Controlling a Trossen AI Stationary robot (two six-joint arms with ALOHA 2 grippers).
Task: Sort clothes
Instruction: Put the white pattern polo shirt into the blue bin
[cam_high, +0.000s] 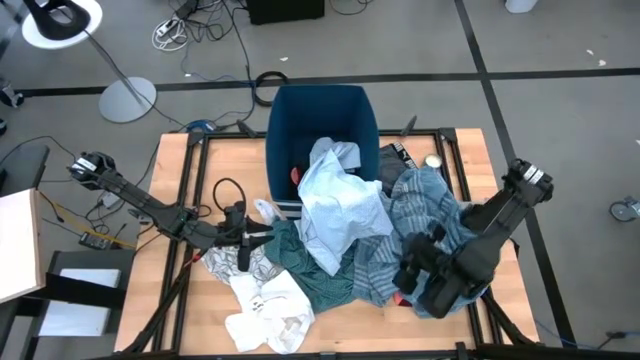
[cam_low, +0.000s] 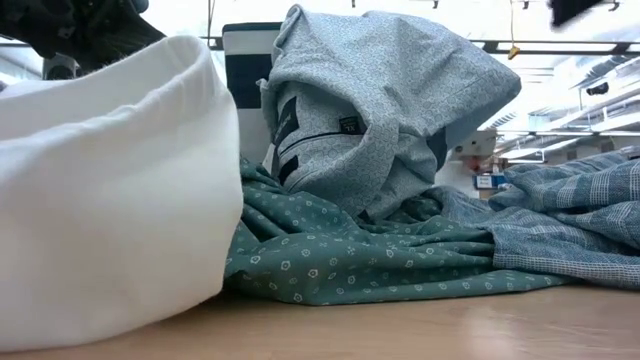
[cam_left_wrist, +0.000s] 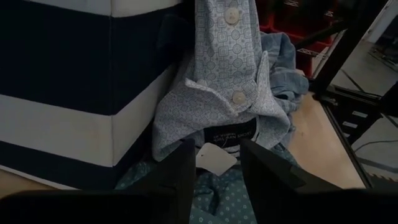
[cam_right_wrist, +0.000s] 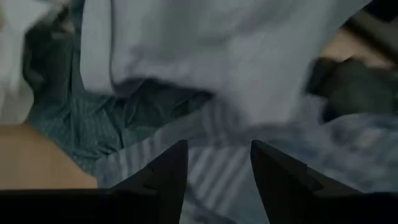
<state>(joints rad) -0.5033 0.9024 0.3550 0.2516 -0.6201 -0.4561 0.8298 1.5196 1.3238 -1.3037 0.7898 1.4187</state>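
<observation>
The light blue shirt's hanging part (cam_high: 328, 248) is lying free over the green shirt. My right gripper should keep going toward that hanging part (cam_high: 350, 240) and close there.
A light blue shirt (cam_high: 338, 205) hangs over the near rim of the dark blue bin (cam_high: 320, 105) and reaches down onto the pile. A green shirt (cam_high: 305, 268) lies under it, with teal striped cloth (cam_high: 432, 215) to the right and white garments (cam_high: 265, 312) at the near edge. A small red piece (cam_high: 295, 175) lies in the bin. My left gripper (cam_left_wrist: 217, 167) is open and low, level before the light blue shirt's collar (cam_left_wrist: 239, 102), its fingers on either side of the white tag. My right gripper (cam_right_wrist: 217, 171) is open above the teal striped cloth (cam_right_wrist: 205, 168).
A black-printed white cloth (cam_high: 225, 265) lies under my left arm. A black garment (cam_high: 395, 158) lies beside the bin's right wall. Bare wood shows at the table's far left (cam_high: 190, 170) and near right corner (cam_high: 500, 300). Black frame rails run along the table's edges.
</observation>
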